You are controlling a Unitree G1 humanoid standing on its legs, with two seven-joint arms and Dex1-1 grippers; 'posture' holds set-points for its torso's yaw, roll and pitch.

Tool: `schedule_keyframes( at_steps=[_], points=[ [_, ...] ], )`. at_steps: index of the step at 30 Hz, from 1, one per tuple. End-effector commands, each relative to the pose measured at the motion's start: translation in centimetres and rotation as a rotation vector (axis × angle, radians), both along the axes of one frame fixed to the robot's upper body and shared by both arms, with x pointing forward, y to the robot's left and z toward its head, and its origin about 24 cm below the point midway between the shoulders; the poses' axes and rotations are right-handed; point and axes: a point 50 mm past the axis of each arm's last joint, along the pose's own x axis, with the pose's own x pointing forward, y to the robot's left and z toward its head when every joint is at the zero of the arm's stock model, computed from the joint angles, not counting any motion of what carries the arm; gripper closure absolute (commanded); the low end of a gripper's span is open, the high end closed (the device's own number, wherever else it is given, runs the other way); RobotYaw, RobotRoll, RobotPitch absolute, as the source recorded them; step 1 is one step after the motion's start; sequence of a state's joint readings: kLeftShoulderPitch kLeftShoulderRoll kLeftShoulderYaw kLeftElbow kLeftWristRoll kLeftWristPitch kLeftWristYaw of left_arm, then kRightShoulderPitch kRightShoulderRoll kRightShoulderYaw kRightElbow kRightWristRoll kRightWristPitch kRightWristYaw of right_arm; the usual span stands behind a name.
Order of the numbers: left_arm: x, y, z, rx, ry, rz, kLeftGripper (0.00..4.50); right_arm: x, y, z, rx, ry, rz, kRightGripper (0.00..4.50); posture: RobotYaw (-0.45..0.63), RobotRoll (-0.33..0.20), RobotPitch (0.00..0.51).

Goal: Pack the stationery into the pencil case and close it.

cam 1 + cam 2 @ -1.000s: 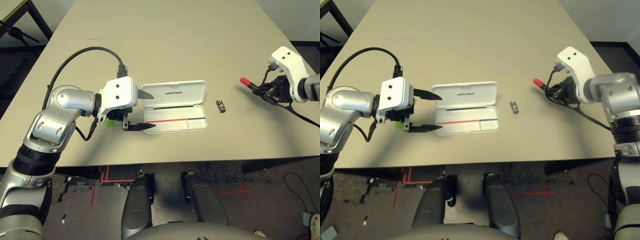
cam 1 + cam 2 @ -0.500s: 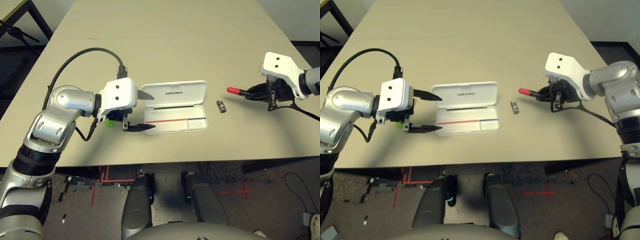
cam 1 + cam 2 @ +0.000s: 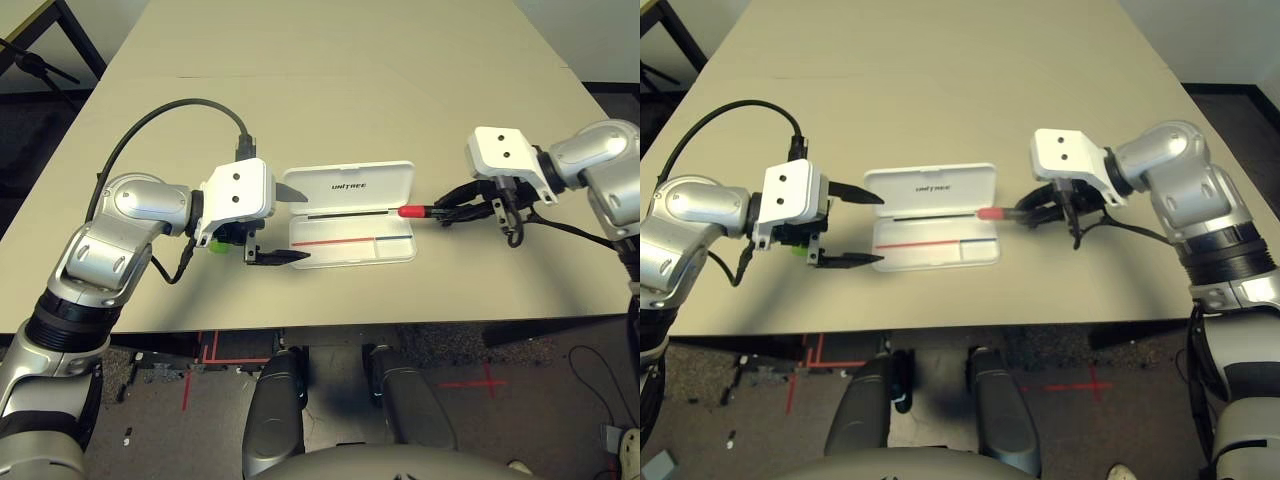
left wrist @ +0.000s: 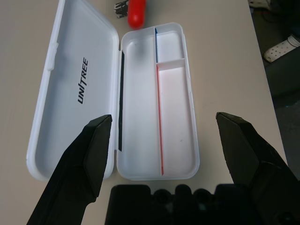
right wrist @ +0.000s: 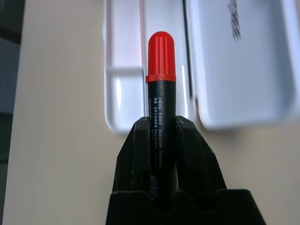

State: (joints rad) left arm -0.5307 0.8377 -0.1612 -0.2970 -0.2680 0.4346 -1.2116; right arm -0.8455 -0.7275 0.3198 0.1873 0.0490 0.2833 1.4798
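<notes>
The marker's red cap points along the tray's empty long section, so the robot's right gripper should go on moving inward until the marker's body is above that section, then let go.
The white pencil case lies open on the table, its lid with dark lettering folded back and its tray showing red and blue lines. My left gripper stands open at the case's left end, one finger by the lid and one by the tray. My right gripper is shut on the marker, a black barrel with a red cap that hovers at the tray's right end. A tiny black-and-silver cylinder lies beside the cap. Something green peeks out under my left wrist.
The beige table stretches wide behind the case. Its front edge runs just below the case, with floor and red tape marks beyond. A black cable loops over my left arm.
My right arm has swung left with the marker, from the table's right side to the case's right end. The left arm and the case have stayed put.
</notes>
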Motion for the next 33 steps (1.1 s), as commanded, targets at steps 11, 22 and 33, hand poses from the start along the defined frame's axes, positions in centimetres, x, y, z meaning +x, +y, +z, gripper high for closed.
schedule_keyframes(
  at_steps=[11,22,33],
  points=[
    [-0.7,0.4,-0.9,0.013,0.019,0.044,0.0,1.3,4.7,-1.9,-0.029,-0.07,0.057,4.02,0.02,0.0,0.192],
    [-1.0,0.6,-1.1,0.016,0.024,0.066,0.0,1.5,5.9,-2.9,0.033,-0.127,0.111,3.23,0.04,0.0,0.196],
    [-0.9,0.8,-1.4,0.02,0.037,0.068,0.0,-0.1,2.0,-1.1,0.139,-0.013,0.093,0.01,0.02,0.0,0.206]
  ],
)
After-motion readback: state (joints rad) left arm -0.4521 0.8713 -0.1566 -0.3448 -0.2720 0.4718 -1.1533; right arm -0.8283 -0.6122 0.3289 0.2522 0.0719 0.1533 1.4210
